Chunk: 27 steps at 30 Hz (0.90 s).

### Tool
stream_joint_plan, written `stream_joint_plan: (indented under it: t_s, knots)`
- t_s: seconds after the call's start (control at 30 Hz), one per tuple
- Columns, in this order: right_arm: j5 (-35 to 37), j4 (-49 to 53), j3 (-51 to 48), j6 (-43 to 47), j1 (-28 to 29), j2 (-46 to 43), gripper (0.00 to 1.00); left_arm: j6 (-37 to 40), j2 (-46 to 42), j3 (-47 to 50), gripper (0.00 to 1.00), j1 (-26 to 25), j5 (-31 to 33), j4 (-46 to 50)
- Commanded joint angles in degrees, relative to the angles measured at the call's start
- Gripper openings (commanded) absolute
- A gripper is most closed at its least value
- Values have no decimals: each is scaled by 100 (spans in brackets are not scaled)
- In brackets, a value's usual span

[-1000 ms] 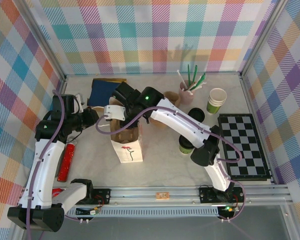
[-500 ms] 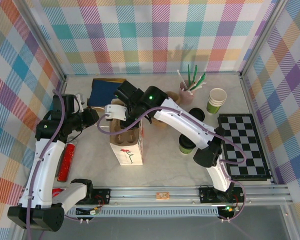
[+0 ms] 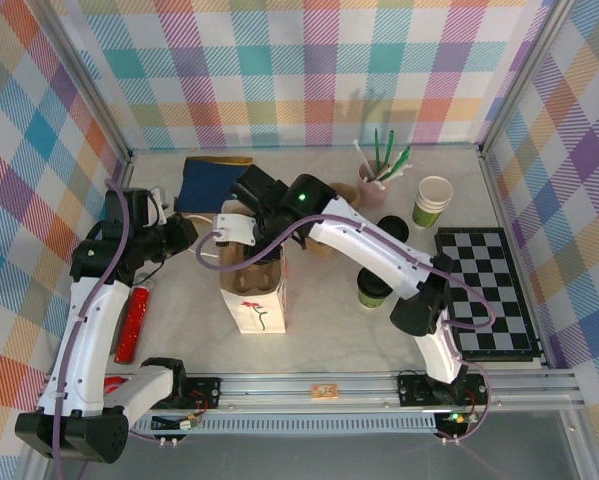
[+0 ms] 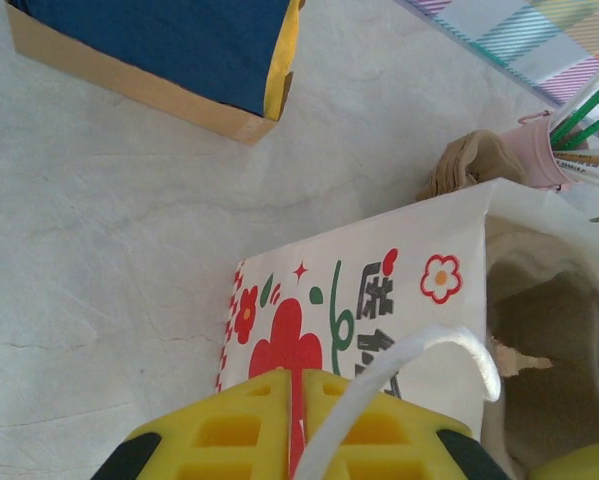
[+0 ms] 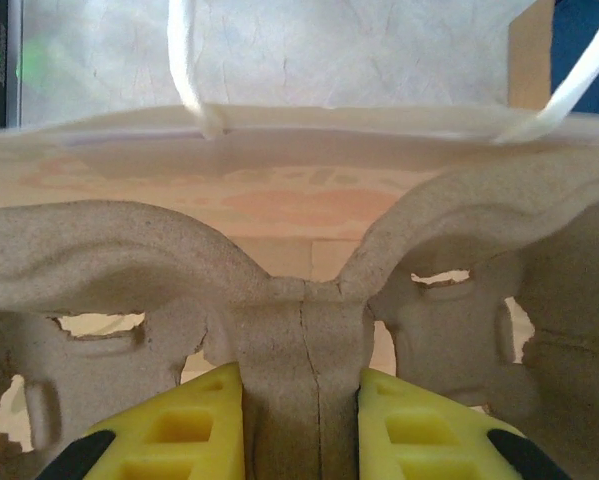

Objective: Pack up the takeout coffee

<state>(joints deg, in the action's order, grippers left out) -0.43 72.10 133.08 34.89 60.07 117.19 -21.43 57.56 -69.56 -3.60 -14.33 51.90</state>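
Note:
I should keep lowering the cup carrier (image 3: 246,279) a little further with my right gripper, as it hangs lengthwise in the opening of the paper bag, and then let it drop to the bag's bottom (image 5: 325,259).
The takeout coffee (image 3: 371,291), a green cup with a black lid, stands on the table right of the paper bag (image 3: 260,310), partly behind my right arm. A second black lid (image 3: 393,230) sits behind it. The white bag with a red flower print (image 4: 379,290) stands upright with its mouth open. My right gripper (image 3: 247,245) reaches into the bag from above, shut on the centre post of a grey pulp cup carrier (image 5: 299,320); the gripper (image 5: 299,375) has one yellow finger on each side of the post. My left gripper (image 4: 296,375) is shut on the bag's white cord handle (image 4: 449,340).
A blue box (image 3: 204,180) lies behind the bag. A pink pot of sticks (image 3: 372,185) and a lidless green cup (image 3: 432,200) stand at the back right. A checkerboard (image 3: 484,290) lies at the right, and a red packet (image 3: 131,325) at the left.
My right gripper has pushed the carrier a little deeper into the bag, and the bag's top has shifted slightly toward the front. The left gripper has kept its hold.

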Motion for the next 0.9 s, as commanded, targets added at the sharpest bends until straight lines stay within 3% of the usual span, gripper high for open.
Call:
stream_joint_plan:
  t_s: [0.0, 0.87]
  knots:
    - [-20, 60, -130, -71, 31, -122, 12, -29, -104, -31, 12, 78, -35, -49]
    - [580, 278, -80, 105, 44, 328, 12, -6, -228, 14, 8, 75, -44, -31]
